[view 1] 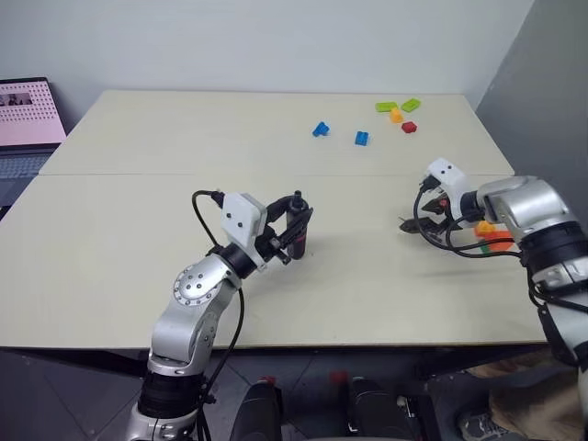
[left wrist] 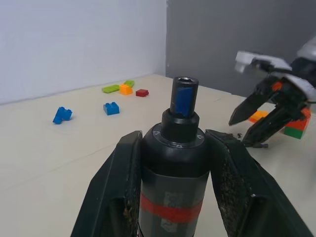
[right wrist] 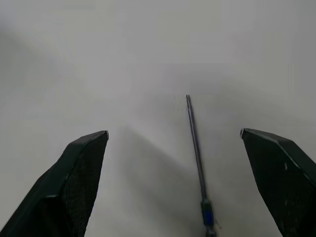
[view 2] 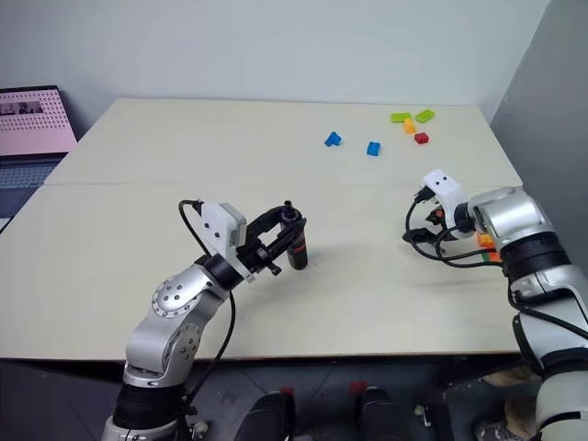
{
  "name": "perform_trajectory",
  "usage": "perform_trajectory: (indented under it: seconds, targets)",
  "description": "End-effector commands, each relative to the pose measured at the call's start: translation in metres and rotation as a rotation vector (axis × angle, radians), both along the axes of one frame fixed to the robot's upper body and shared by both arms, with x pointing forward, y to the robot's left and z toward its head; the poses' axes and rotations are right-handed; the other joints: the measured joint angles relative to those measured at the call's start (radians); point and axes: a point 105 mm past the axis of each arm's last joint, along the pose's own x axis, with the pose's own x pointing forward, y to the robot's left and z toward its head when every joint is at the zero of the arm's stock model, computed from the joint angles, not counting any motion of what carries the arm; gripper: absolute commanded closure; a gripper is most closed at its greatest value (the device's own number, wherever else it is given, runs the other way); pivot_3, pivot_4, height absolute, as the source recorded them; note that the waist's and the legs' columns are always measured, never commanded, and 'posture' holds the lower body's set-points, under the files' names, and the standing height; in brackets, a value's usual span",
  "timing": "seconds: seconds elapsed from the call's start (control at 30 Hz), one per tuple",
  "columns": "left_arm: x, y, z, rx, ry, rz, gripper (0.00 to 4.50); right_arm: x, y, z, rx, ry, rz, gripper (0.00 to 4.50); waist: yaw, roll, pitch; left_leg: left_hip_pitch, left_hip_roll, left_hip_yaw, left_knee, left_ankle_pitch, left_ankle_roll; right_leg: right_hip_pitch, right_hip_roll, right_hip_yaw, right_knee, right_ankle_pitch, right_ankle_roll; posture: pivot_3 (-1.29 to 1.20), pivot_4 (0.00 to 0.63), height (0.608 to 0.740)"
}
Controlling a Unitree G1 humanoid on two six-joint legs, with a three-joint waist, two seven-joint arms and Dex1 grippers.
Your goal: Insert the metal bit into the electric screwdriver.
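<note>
The metal bit has a blue collar (right wrist: pixel 207 213) near one end, so I expect its long shaft (right wrist: pixel 196 143) to stay sticking out when I push the bit into the electric screwdriver.
My left gripper (view 1: pixel 292 226) is shut on the electric screwdriver (view 1: pixel 297 231), a dark pen-shaped tool with a red band. It holds the tool upright over the middle of the table, and the blue tip (left wrist: pixel 183 95) with its open socket points up between the fingers (left wrist: pixel 123 187). The metal bit (right wrist: pixel 195 143), a thin grey rod, lies flat on the table. My right gripper (right wrist: pixel 173 132) hovers over it, tilted down, with its jaws wide apart on either side and not touching it. The right gripper (view 1: pixel 418 223) is at the table's right side.
Two blue bricks (view 1: pixel 320 129) lie at the back middle, with green, orange and red bricks (view 1: pixel 398 115) further right. Orange and green bricks (view 1: pixel 491 237) sit beside my right wrist, close to the table's right edge. A laptop (view 1: pixel 23 119) stands off the table's left.
</note>
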Motion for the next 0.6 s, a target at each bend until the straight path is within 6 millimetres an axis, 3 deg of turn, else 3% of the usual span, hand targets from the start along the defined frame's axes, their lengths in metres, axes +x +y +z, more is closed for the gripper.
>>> perform_trajectory:
  seconds: [0.03, 0.17, 0.6]
  targets:
    - [-0.004, -0.008, -0.01, 0.006, 0.023, -0.022, 2.88, 0.004, -0.009, -0.002, -0.059, 0.033, 0.03, 0.0, 0.001, 0.0, 0.0, 0.0, 0.0, 0.0, 0.0, 0.0, 0.0, 0.0, 0.0, 0.0, 0.0, 0.0, 0.0, 0.0, 0.15, 0.74]
    - [-0.006, -0.007, -0.011, 0.011, 0.012, -0.014, 2.88, 0.001, -0.013, -0.01, -0.065, 0.108, 0.038, 0.5, 0.0, 0.001, 0.0, 0.0, 0.0, 0.0, 0.0, 0.0, 0.0, 0.0, 0.0, 0.0, 0.001, 0.0, 0.0, 0.0, 0.15, 0.74]
    - [-0.005, -0.004, -0.015, 0.024, 0.007, 0.005, 2.88, 0.003, -0.005, -0.015, -0.061, 0.142, 0.046, 3.73, -0.003, 0.002, -0.001, 0.002, 0.0, -0.001, 0.0, 0.0, 0.0, 0.001, 0.0, 0.0, 0.002, 0.0, 0.0, 0.0, 0.15, 0.74]
